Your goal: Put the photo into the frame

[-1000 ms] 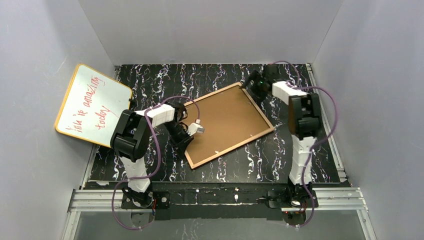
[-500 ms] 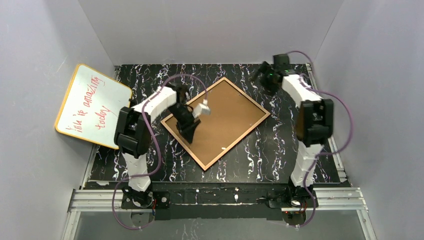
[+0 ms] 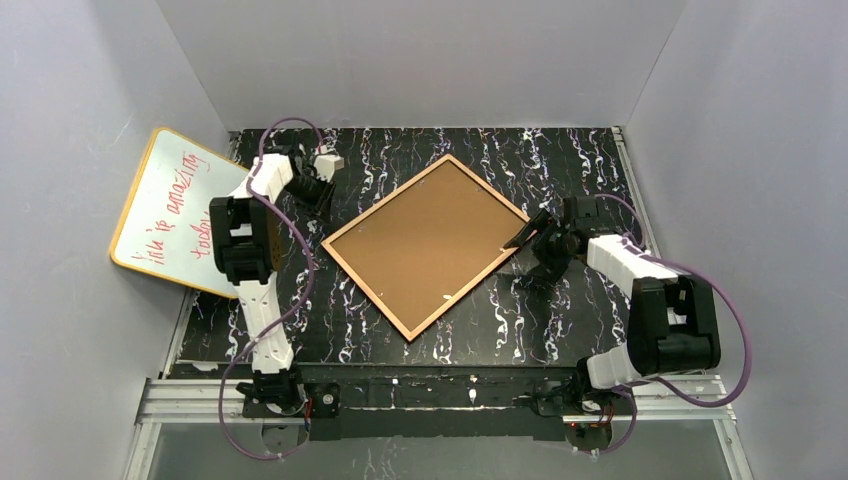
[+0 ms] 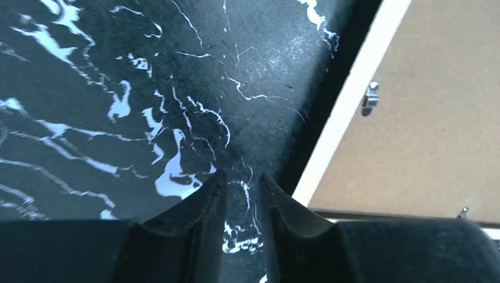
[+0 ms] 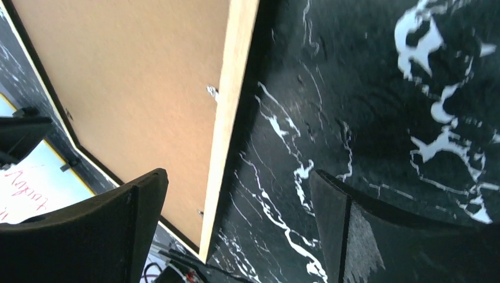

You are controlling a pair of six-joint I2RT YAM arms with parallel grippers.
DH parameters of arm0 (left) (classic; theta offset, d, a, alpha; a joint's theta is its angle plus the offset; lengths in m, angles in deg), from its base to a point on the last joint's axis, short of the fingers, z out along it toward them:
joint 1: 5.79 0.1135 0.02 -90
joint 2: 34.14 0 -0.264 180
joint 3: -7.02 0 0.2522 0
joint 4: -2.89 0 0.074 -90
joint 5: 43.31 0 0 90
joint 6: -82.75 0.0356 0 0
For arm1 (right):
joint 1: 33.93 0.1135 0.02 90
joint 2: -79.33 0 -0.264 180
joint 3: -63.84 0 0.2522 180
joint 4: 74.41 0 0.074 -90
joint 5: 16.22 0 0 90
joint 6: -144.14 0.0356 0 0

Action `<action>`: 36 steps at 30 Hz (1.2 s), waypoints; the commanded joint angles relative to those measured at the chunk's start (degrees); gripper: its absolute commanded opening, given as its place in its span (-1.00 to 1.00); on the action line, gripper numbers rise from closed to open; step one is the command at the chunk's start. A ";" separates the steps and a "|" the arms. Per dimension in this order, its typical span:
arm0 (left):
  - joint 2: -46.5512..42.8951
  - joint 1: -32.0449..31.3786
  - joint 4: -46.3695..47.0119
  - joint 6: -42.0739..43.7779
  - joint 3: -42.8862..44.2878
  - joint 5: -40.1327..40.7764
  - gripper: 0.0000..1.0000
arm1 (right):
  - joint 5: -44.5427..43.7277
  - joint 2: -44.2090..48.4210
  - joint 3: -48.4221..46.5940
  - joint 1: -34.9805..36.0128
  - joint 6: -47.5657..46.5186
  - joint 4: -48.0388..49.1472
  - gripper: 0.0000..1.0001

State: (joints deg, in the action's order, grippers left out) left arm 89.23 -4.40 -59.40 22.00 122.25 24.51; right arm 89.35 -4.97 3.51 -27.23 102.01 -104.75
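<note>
The frame (image 3: 425, 246) is turned like a diamond, so I need to swing it straighter and steady its rail with my left gripper before my right gripper turns the clip (image 4: 370, 99).
The frame (image 3: 425, 245) lies back side up on the table, turned like a diamond, with tan rails around a brown backing. The photo is out of view. My left gripper (image 3: 318, 192) hovers over the table just off the frame's upper-left edge. In the left wrist view that gripper (image 4: 242, 175) shows a narrow gap with only table between its fingers, and the frame's rail (image 4: 348, 124) passes to the right. My right gripper (image 3: 528, 238) sits at the frame's right corner. It (image 5: 237, 174) stands wide open with the frame's rail (image 5: 233, 88) running between the fingers, holding nothing.
A yellow-edged whiteboard (image 3: 185, 210) with red writing leans on the left wall. Small metal clips (image 4: 370, 97) dot the frame's back. Grey walls close in the black marbled table (image 3: 560, 310) on three sides.
The frame has turned from a slanted rectangle to a diamond. My left arm swung off it to the back left and its jaws parted slightly. My right arm came from the back right down to the frame's right corner.
</note>
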 commanded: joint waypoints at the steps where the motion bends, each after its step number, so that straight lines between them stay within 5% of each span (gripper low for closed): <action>1: 0.30 -1.71 4.36 -3.47 -3.18 2.07 -0.55 | 4.01 4.08 3.39 0.31 2.26 5.57 0.97; 18: -7.31 -3.73 -0.62 6.58 -23.45 -6.19 -0.59 | 3.11 -11.29 0.31 0.40 1.35 14.53 0.97; 28: -14.62 -13.52 -2.44 7.18 -35.05 -11.12 -0.57 | 2.59 -19.72 -12.81 -3.29 0.04 12.23 0.97; 36: -15.40 -10.22 -6.54 7.80 -29.07 -13.08 -0.55 | -5.55 -12.17 -16.05 -4.00 -0.64 4.88 0.97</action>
State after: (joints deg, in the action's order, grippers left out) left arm 74.19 -18.74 -62.39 28.58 88.39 13.48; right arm 88.98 -24.27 -12.36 -31.25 102.28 -96.27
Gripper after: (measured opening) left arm 0.222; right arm 0.985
